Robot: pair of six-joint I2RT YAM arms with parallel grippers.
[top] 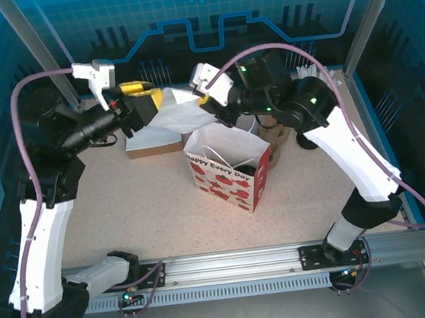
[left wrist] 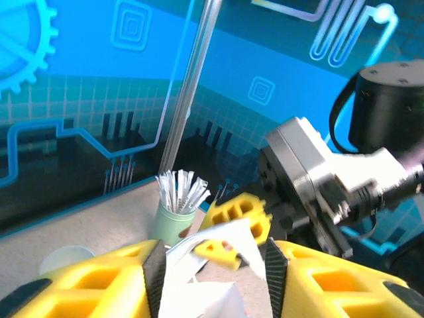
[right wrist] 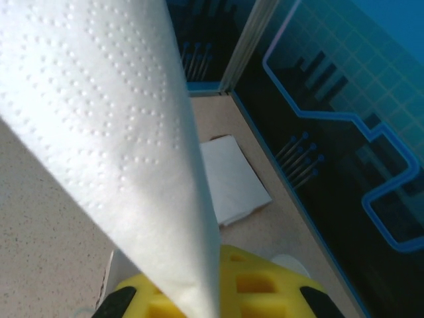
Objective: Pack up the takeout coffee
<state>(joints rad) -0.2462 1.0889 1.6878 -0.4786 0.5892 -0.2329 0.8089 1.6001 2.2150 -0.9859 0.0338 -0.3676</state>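
Note:
One napkin end is lying loose in my left gripper's open fingers, so my right gripper should pull the napkin free and let it down into the paper bag.
A white napkin hangs stretched between my two grippers above the back of the table. My right gripper is shut on one end of it, and the embossed napkin rises from its yellow fingers. My left gripper stands open, its pads apart with the napkin lying loosely between them. The paper bag, white with red strawberries, stands open at the table's middle. A dark shape low inside it may be the takeout coffee; I cannot tell.
A pale-green pot of white wrapped sticks stands behind the grippers. A stack of napkins lies by the back wall. A cardboard box sits under the left gripper. A stack of black lids rests at the right, with brown items beside the bag.

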